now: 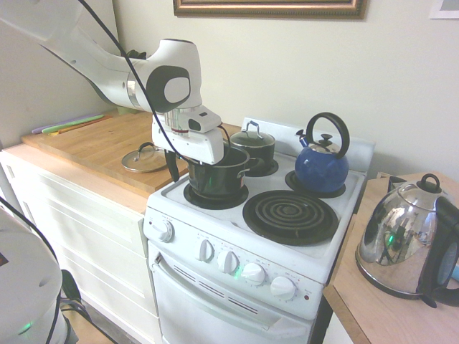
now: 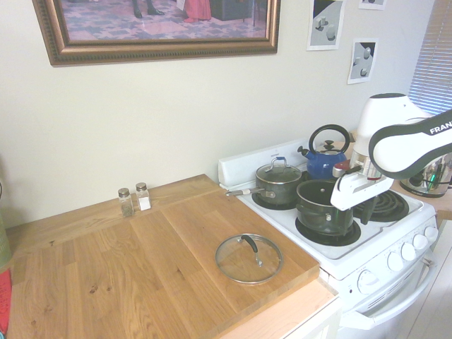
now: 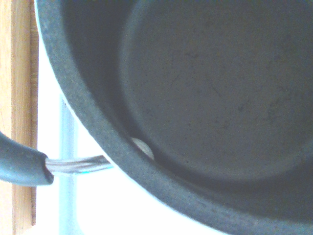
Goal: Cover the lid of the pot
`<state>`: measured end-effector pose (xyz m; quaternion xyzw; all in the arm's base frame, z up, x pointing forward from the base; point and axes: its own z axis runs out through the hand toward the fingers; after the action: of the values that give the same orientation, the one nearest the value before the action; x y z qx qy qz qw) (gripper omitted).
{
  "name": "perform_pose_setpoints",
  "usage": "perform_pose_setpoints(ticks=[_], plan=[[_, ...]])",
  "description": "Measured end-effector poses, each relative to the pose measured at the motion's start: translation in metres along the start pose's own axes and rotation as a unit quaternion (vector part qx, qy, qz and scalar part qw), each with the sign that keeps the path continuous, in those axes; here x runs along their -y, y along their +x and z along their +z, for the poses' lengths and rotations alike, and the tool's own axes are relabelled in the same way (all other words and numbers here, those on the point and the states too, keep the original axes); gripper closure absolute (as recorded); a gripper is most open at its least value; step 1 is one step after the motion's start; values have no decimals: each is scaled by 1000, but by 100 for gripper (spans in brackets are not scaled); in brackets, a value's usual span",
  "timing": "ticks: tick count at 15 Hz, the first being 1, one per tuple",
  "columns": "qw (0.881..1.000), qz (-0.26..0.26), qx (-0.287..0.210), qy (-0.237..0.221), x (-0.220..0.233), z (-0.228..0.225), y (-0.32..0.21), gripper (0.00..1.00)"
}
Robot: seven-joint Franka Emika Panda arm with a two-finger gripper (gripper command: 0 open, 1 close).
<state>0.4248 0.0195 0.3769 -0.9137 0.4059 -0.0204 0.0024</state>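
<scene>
I expect the lid to sit level when I lower it, because the lid's metal rim looks about as wide as the pot's opening.
The pot, wide, dark and glossy, stands uncovered on the stove's front left burner. From the other side the pot shows an empty inside. The lid, clear glass with a black loop handle, lies flat on the wooden counter left of the stove; in the second exterior view the lid sits near the counter's front edge. My gripper hangs low at the pot's rim on the stove's front side, open and holding nothing. One dark finger is outside the pot wall; the other is lost against the dark pot. The wrist view shows the pot's bare interior.
A smaller pot with its own grey-handled lid sits on the back left burner, a blue kettle on the back right. A chrome electric kettle stands on the right side table. Salt and pepper shakers stand by the wall.
</scene>
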Motion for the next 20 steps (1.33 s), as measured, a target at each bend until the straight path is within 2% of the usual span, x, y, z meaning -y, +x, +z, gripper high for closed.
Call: perform_pose_setpoints(ticks=[5, 12, 16, 20], plan=[[1000, 4, 1, 7, -1, -5, -4, 0], [1000, -6, -1, 19, 3, -47, -74, 0], [999, -38, 3, 20, 37, -65, -118, 0], [999, -46, 14, 15, 97, -62, -137, 0]])
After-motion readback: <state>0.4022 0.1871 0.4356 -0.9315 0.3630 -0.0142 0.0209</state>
